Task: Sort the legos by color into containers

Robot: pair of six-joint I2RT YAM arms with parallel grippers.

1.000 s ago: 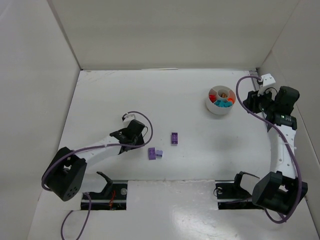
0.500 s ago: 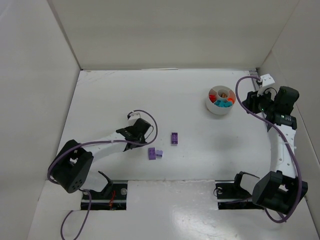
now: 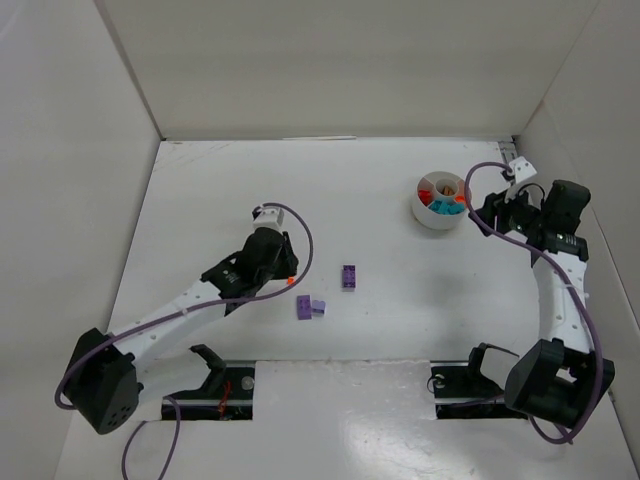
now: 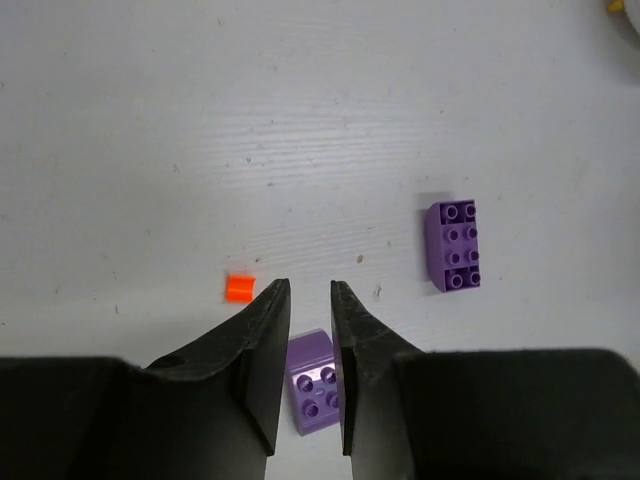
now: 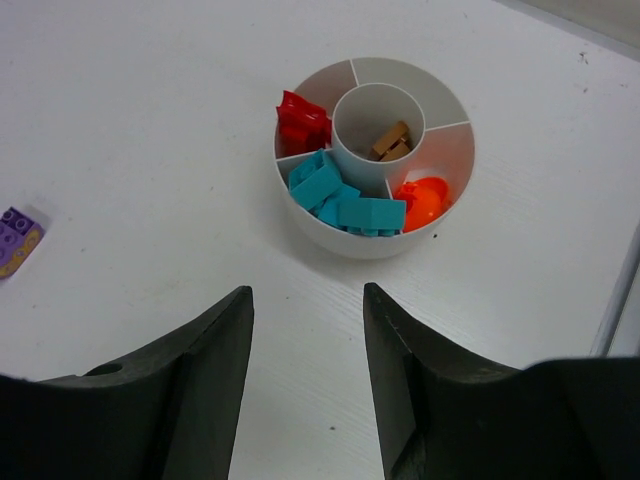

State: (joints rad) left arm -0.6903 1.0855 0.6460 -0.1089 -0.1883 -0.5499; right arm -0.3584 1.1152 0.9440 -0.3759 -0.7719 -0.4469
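The orange lego is next to the nearly closed fingers of my left gripper and far from the dish, so next I open the fingers over it and then hand it to my right gripper.
The round white dish stands at the back right; in the right wrist view its rim encloses red, teal and orange legos in separate wedges, and a brown piece in the hub. My right gripper is open and empty just right of the dish. Purple bricks lie mid-table. My left gripper hovers left of them with its jaws a narrow gap apart and empty. A tiny orange lego lies beside its left finger, and a purple brick shows through the gap.
A second purple brick lies ahead and to the right of the left gripper. A smaller purple piece touches the near brick. White walls enclose the table on three sides. A purple brick edge shows at the left of the right wrist view.
My left arm has raised its gripper, still just left of the purple bricks. My right gripper has shifted left, closer to the dish.
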